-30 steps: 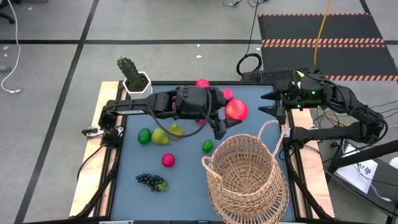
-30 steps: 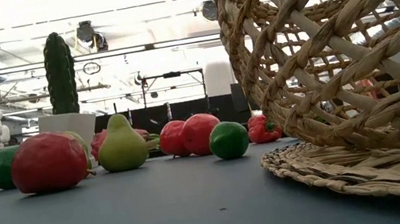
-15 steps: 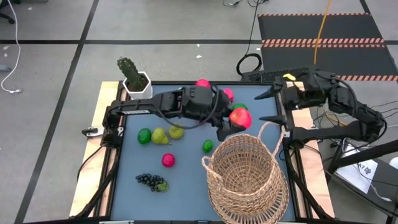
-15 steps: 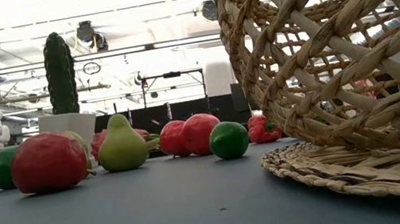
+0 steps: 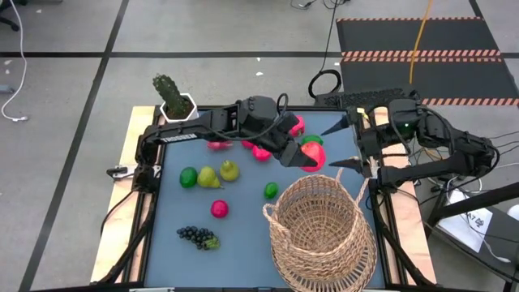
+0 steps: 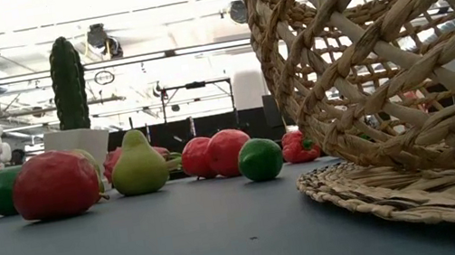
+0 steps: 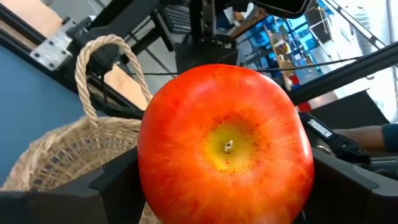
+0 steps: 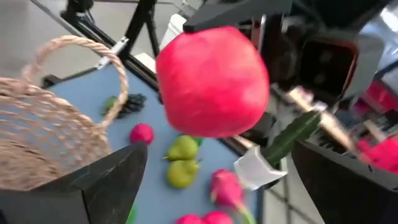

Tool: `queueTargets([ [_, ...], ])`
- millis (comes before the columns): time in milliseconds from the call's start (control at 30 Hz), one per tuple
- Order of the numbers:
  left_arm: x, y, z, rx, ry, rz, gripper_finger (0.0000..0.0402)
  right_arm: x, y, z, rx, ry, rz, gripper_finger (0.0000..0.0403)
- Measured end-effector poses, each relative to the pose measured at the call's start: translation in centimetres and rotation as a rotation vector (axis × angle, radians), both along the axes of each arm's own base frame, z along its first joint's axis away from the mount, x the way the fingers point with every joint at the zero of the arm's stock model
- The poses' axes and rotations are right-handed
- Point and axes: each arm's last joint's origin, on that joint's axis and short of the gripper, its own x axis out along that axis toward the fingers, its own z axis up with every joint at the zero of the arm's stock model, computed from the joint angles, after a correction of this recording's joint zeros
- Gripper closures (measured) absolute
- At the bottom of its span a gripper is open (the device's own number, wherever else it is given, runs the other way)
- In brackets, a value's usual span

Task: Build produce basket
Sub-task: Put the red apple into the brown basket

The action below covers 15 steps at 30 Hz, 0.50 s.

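Observation:
The red apple's loose end [image 5: 319, 154] faces the open fingers of my right gripper. I should move in next until they are on both sides of the apple [image 5: 313, 156], then close them.
My left gripper [image 5: 306, 156] is shut on a red apple [image 5: 313, 156], which is in the air just past the far rim of the tan wicker basket [image 5: 320, 235]. The apple fills the left wrist view [image 7: 227, 146]. My right gripper [image 5: 340, 146] is open and empty, its fingers spread just to the right of the apple, which also shows in the right wrist view [image 8: 214, 81]. Other produce rests on the blue table: a lime [image 5: 188, 177], two pears [image 5: 209, 177], a second lime [image 5: 271, 191], a pink apple [image 5: 219, 208], grapes [image 5: 199, 237] and pink fruits [image 5: 261, 151]. My left gripper pinches the apple's two opposite sides [image 7: 149, 168] between its two fingers [image 7: 115, 183]. The fingers come from the table's left. The apple's dimpled end [image 7: 228, 146] faces back toward the wrist. The apple is lifted clear of the table and of the basket.
A potted cactus [image 5: 173, 99] stands at the table's far left corner. The basket's arched handle [image 5: 353, 174] rises at its far right, close to my right gripper. In the low view the basket wall [image 6: 384, 75] fills the right side. There is free table between the grapes and the basket.
My left gripper has carried the apple a little toward the table's right and near edges, closer to the basket's far rim. Its wrist has swung toward the far edge, uncovering pink fruits beneath it. My right gripper has come in toward the apple.

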Motion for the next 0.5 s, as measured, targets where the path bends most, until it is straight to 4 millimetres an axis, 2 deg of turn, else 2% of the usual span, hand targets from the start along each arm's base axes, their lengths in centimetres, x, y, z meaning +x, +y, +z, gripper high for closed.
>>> queueTargets([
  [100,0.0,0.0,0.0,-0.008,0.002,-0.009,0.0062,0.7,0.0,0.0,-0.033,-0.010,0.006,0.0009],
  [500,-0.2,-0.4,-0.4,-0.025,0.052,-0.026,0.0062,4.2,1.5,-0.2,0.017,-0.059,0.125,0.0009],
])
